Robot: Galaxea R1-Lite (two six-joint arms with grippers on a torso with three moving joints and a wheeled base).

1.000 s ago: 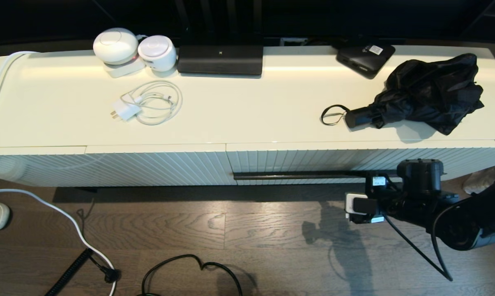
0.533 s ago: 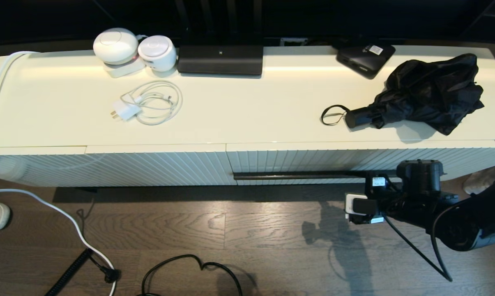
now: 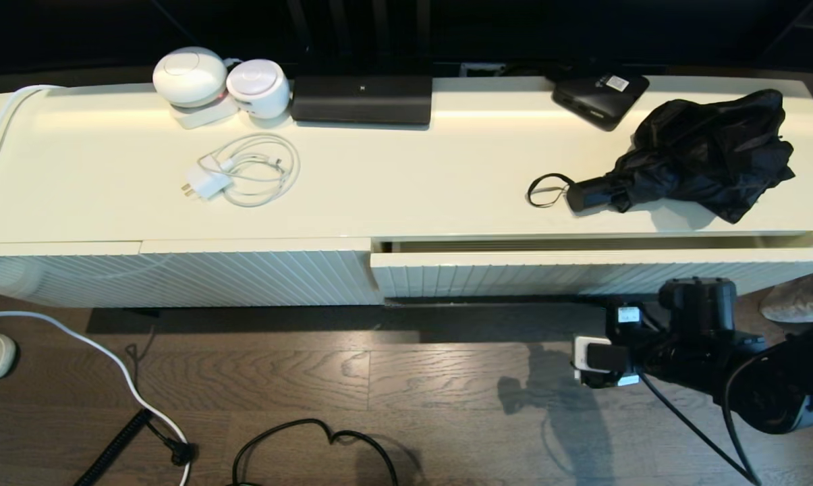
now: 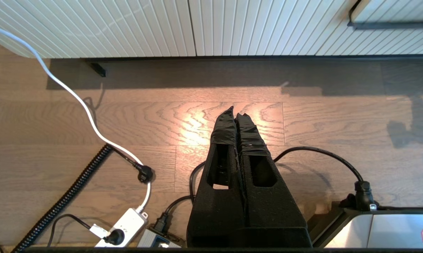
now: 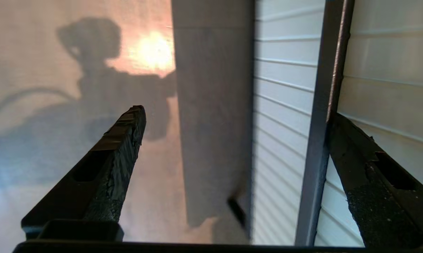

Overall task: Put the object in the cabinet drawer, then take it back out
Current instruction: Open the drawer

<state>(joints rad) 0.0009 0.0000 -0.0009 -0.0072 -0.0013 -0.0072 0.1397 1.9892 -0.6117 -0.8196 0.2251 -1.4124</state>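
The ribbed cream drawer (image 3: 533, 277) will slide straight out, level and far, when I pull, because the dark gap (image 3: 598, 243) is even all along the drawer's top edge.
The black folding umbrella (image 3: 706, 155) lies on the cabinet top at the right, its handle and wrist loop (image 3: 546, 189) pointing left. Below it, the ribbed cream drawer (image 3: 548, 273) stands pulled out a little, with a dark gap along its top edge. My right gripper (image 5: 234, 114) is open, low in front of the drawer's right part. One finger (image 5: 358, 154) is hooked behind the dark handle bar (image 5: 323, 116) and the other hangs free over the floor. The right arm (image 3: 696, 317) shows in the head view. My left gripper (image 4: 236, 111) is shut and empty, parked over the floor.
On the cabinet top are a flat black box with a white label (image 3: 600, 94), a white charger with coiled cable (image 3: 244, 169), two white round devices (image 3: 190, 74) and a black stand (image 3: 362, 98). A handleless ribbed panel (image 3: 244, 277) is left of the drawer. Cables (image 3: 312, 432) cross the floor.
The drawer has slid out from flush to slightly open. My right gripper has drawn back from the cabinet with the handle bar. The umbrella has not moved.
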